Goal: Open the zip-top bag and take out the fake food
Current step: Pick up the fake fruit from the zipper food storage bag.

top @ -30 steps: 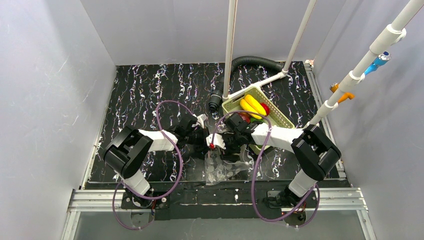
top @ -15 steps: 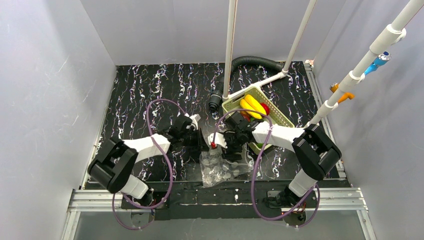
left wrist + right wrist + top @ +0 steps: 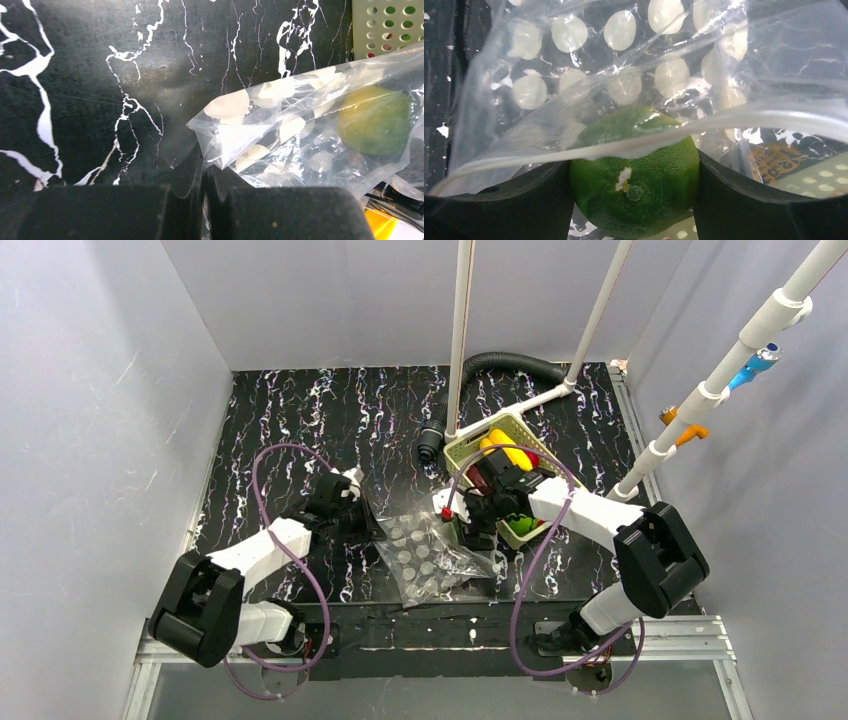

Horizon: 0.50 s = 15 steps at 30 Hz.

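My left gripper needs to keep pulling the bag's corner (image 3: 216, 140) away until the white rim is clear of the green fruit, because my right gripper is holding that fruit at the bag's opening (image 3: 636, 187).
The zip-top bag (image 3: 425, 555), clear with white dots, lies stretched between my two grippers on the black table. My left gripper (image 3: 370, 525) is shut on the bag's left corner (image 3: 220, 150), with its jaws (image 3: 205, 170) pressed together on the film. My right gripper (image 3: 468, 525) is shut on a green round fruit (image 3: 636, 177) at the bag's mouth. The bag's white rim (image 3: 624, 147) lies across the top of the fruit. The same fruit shows through the bag in the left wrist view (image 3: 375, 120). A yellow banana (image 3: 505, 452) and a red piece (image 3: 530, 455) lie in the basket.
The pale green slotted basket (image 3: 560, 475) stands right behind my right gripper; it also shows in the left wrist view (image 3: 385, 25) and the right wrist view (image 3: 819, 180). A black corrugated hose (image 3: 500, 365) and white poles (image 3: 460, 340) stand at the back.
My left gripper has pulled the bag's corner to the left, stretching the bag out flat. My right gripper has shifted right toward the basket with the green fruit.
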Each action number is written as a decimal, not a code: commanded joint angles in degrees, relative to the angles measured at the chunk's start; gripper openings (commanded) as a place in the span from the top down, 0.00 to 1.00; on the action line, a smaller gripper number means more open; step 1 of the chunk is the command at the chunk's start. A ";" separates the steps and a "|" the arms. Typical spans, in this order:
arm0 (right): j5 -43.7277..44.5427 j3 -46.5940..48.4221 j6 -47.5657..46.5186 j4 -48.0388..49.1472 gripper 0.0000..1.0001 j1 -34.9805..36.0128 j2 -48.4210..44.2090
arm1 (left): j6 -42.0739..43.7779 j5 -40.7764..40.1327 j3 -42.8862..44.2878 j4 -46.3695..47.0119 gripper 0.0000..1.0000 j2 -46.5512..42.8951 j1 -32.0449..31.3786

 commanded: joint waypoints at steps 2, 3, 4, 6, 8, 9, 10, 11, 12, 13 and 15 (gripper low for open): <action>-3.42 0.88 -0.86 -1.74 0.81 -2.20 -3.69 | 2.79 -3.77 0.09 -7.29 1.00 -3.04 2.09; -3.73 0.80 -0.79 -1.74 0.81 -2.38 -3.92 | 2.99 -4.19 0.47 -7.95 1.00 -3.13 2.27; -4.05 0.81 -0.73 -1.81 0.81 -2.54 -4.23 | 3.22 -4.53 0.71 -8.61 1.00 -3.27 2.49; -4.54 0.73 -0.62 -1.82 0.81 -2.98 -4.63 | 3.75 -5.16 1.37 -9.78 1.00 -3.27 2.88; -5.38 0.86 -0.34 -1.82 0.81 -3.54 -4.88 | 4.27 -5.66 1.92 -10.88 1.00 -3.33 3.16; -6.39 0.98 0.02 -1.88 0.81 -3.89 -5.10 | 4.56 -5.84 2.30 -11.28 1.00 -3.31 3.25; -7.61 1.12 0.62 -1.95 0.81 -4.36 -5.37 | 4.83 -5.75 2.65 -11.68 1.00 -3.18 3.29; -9.07 1.19 1.09 -2.04 0.82 -4.78 -5.64 | 5.24 -5.50 2.95 -11.94 1.00 -3.07 3.30; -10.54 1.29 1.60 -2.08 0.82 -5.15 -6.00 | 5.53 -4.96 3.27 -12.04 1.00 -2.80 3.30; -11.91 1.31 2.02 -2.11 0.82 -5.45 -6.33 | 5.85 -4.48 3.65 -12.27 1.00 -2.42 3.30; -14.50 1.43 2.83 -2.21 0.82 -5.94 -6.96 | 6.26 -3.79 4.59 -13.00 1.00 -1.55 3.30</action>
